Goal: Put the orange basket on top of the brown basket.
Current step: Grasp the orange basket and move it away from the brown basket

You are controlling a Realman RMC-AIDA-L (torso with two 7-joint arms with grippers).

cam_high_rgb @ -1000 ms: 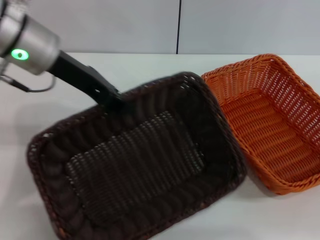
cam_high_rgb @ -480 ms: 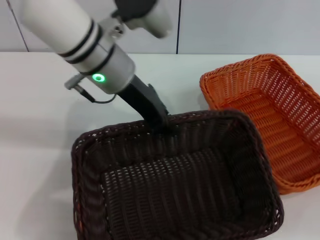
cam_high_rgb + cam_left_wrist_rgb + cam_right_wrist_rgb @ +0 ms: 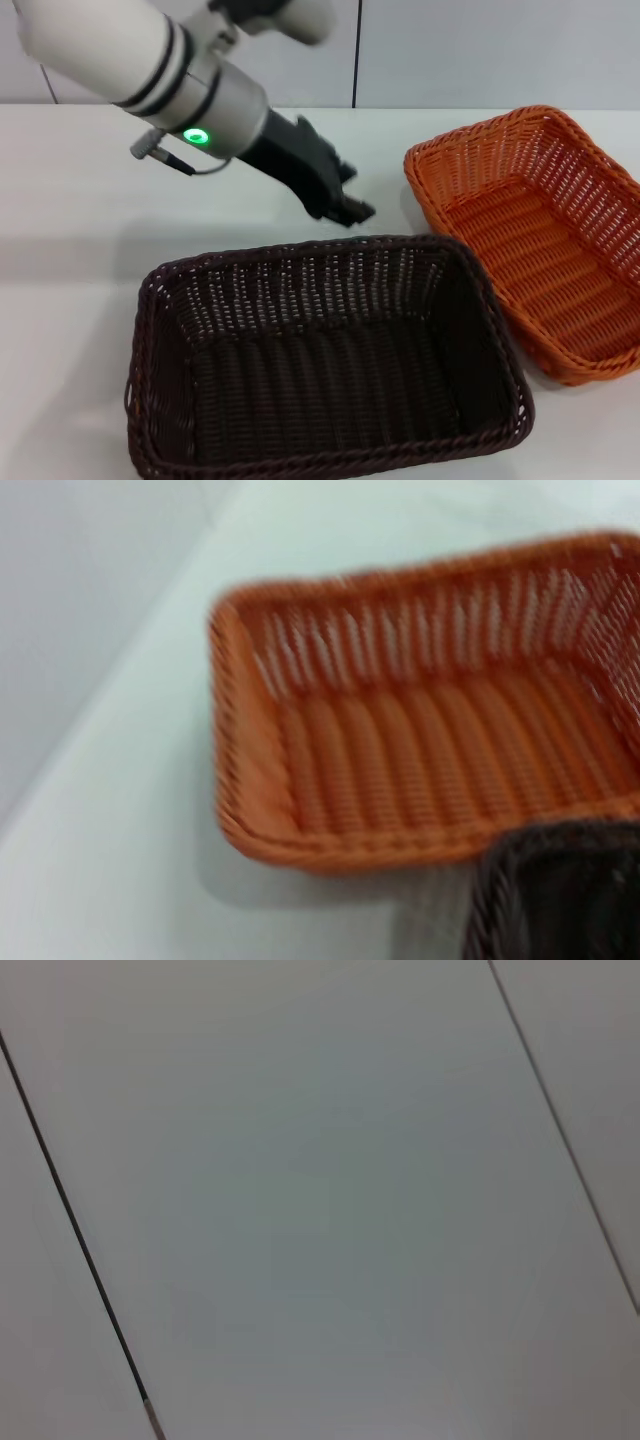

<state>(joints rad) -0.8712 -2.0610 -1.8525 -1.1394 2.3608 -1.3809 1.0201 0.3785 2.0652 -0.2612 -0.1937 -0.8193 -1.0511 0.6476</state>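
The brown basket's far rim has my left gripper hovering next to it and blocking the way, so that gripper should move back while my right gripper takes the orange basket.
The brown basket stands upright and empty on the white table at the front centre. The orange basket stands empty on the table to its right, its left side close beside the brown basket's far right corner. My left gripper hovers just beyond the brown basket's far rim, open and empty, apart from both baskets. The left wrist view shows the orange basket and a corner of the brown basket. My right gripper is out of view.
The white table extends left of and behind the baskets. A grey panelled wall stands behind the table. The right wrist view shows only wall panels.
The left gripper carried the brown basket toward the front centre, set it flat on the table and let go of its far rim. It has moved a little away. The orange basket has not moved.
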